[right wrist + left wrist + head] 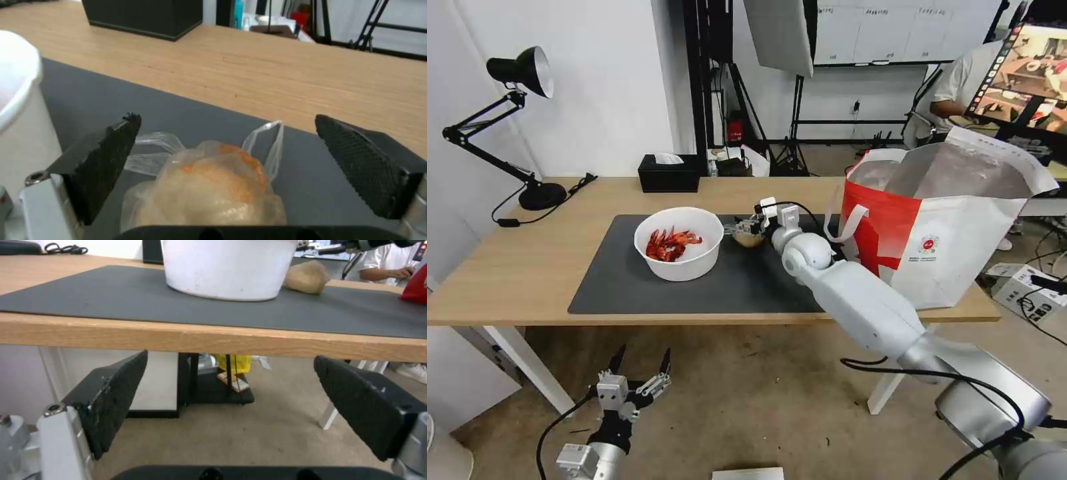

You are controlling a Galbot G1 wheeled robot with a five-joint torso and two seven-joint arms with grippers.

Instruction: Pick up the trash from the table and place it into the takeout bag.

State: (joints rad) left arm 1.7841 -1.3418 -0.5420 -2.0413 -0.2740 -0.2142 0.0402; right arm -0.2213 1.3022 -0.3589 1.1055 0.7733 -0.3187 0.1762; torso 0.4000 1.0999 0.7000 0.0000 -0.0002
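The beige lump point(748, 239) is wrapped in clear plastic with loose loops, so I expect it to rise as one bundle, with the loops trailing, when I lift it.
A beige bagged lump point(749, 237) point(209, 190) of trash lies on the dark mat point(627, 287), right of the white bowl of red crayfish shells point(679, 243) point(227, 270). My right gripper point(746, 223) point(227, 146) is open around the lump, one finger on each side, not touching it. The white-and-red takeout bag point(940, 227) stands open on the table's right end. My left gripper point(640, 365) point(231, 390) hangs open and empty below the table's front edge point(213, 340). The lump point(307, 276) also appears beyond the bowl in the left wrist view.
A black tissue box point(669, 173) point(142, 15) sits at the back of the table point(507, 267). A black desk lamp point(520, 73) stands at the back left. White table legs point(534, 370) drop near my left arm.
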